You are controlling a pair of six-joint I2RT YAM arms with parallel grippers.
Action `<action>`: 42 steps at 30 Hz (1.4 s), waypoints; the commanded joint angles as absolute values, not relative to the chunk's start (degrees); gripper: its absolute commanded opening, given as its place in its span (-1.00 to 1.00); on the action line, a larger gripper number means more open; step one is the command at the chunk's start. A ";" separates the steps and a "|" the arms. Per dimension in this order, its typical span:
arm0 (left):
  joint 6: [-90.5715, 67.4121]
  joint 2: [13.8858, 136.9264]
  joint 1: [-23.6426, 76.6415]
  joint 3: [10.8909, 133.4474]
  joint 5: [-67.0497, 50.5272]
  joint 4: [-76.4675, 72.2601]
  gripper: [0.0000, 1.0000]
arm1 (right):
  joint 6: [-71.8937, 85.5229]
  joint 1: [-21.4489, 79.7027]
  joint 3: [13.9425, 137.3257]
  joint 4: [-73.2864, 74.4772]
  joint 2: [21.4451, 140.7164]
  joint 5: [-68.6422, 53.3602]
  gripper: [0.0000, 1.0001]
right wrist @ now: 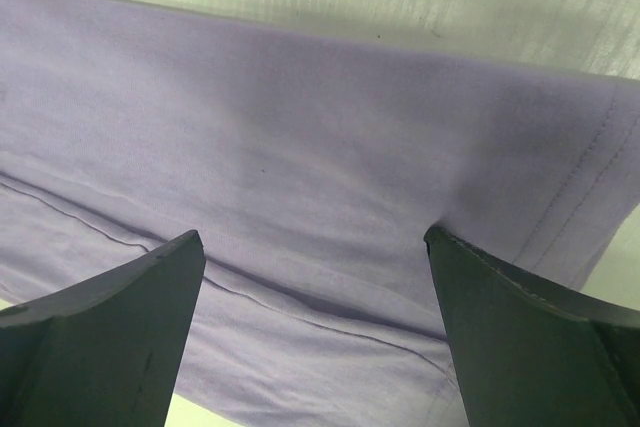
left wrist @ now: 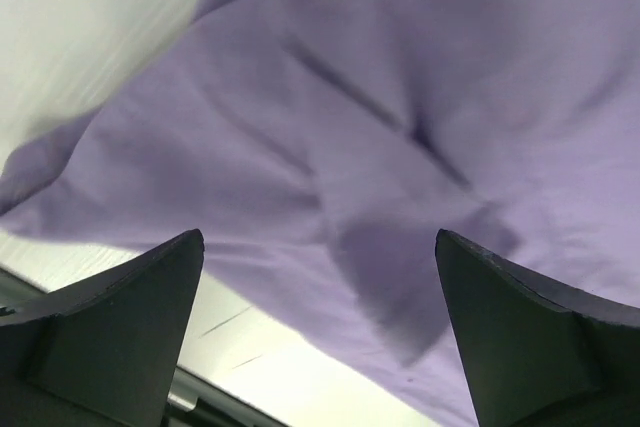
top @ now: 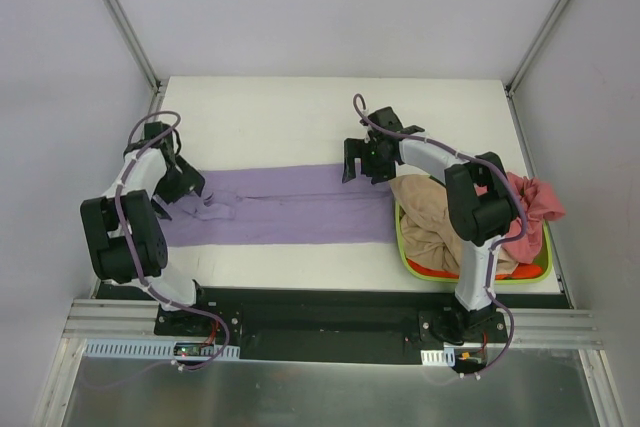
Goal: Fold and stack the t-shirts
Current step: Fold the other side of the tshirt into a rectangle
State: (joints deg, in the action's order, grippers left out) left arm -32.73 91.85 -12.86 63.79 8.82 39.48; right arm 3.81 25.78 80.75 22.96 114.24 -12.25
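The end of the lavender-purple t-shirt is crumpled beneath a bunched flap [top: 208,208]. Next, my left gripper goes back to the flap's front edge [top: 214,218] and spreads the flap out flat before I fold.
A lavender-purple t-shirt [top: 290,205] lies folded into a long band across the white table. My left gripper [top: 188,187] is open just above its crumpled left end [left wrist: 380,147]. My right gripper [top: 362,165] is open at the band's far right end, its fingertips [right wrist: 470,277] down on the cloth [right wrist: 300,167]. A tan-beige shirt [top: 428,217] and a pinkish-red shirt [top: 535,199] lie heaped in the basket. A dark green shirt is not visible.
A lime-green plastic basket [top: 408,259] stands at the table's right front, under the right arm. White walls and metal frame posts enclose the table. Bare table [top: 330,117] lies beyond the shirt.
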 commanded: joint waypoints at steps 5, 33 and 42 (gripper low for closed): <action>-38.49 83.86 -14.85 57.48 14.93 45.25 0.98 | 3.69 25.05 78.57 25.84 114.43 -9.76 0.93; -31.72 102.31 4.75 74.89 7.37 45.61 0.98 | 2.81 23.29 78.31 26.81 116.10 -9.58 0.93; -43.58 89.32 1.14 58.29 16.51 51.23 0.98 | 3.08 22.76 78.13 27.07 116.28 -10.37 0.93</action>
State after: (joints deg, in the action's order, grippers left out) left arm -36.03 98.72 1.76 64.71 9.43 44.64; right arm 3.79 23.83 80.05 22.52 113.91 -12.95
